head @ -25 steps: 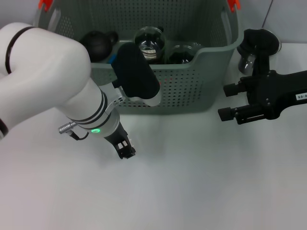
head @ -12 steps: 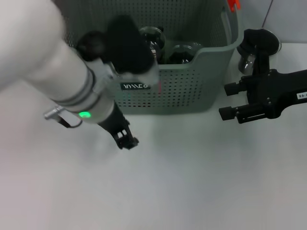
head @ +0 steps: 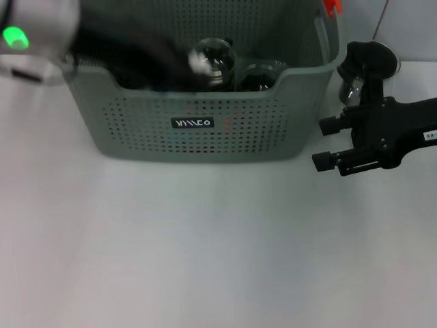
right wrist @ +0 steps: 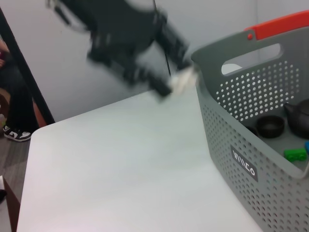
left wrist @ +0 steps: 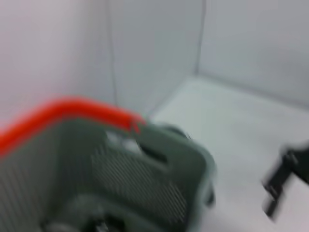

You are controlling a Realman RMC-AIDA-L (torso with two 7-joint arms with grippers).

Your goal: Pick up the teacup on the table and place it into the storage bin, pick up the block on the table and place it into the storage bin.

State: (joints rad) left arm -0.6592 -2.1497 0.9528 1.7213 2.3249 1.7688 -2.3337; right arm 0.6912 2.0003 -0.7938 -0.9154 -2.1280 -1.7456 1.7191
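The pale block [head: 199,62] in my left gripper is not yet above the storage bin's opening [head: 212,41], so it should keep moving over the bin's front rim before I let go of it.
The storage bin [head: 273,130] stands at the back of the table, also seen in the right wrist view [right wrist: 227,125]. Inside it lie a small black teacup [right wrist: 270,126] and a green block [right wrist: 295,154]. My left gripper [head: 136,58] is a dark smear in front of the bin's left side, with its arm reaching in from the upper left. The right gripper [head: 319,144] hangs open and empty just right of the bin, near its front corner.
The bin also holds a black teapot [right wrist: 300,117] and two round glass pieces [head: 213,58]. It has orange handle clips [head: 332,7] and a black label [head: 192,123]. Bare white table [head: 218,253] stretches in front of the bin.
My left arm has swung up and to the left, from the table in front of the bin to just short of the bin's front rim. The right arm has stayed put.
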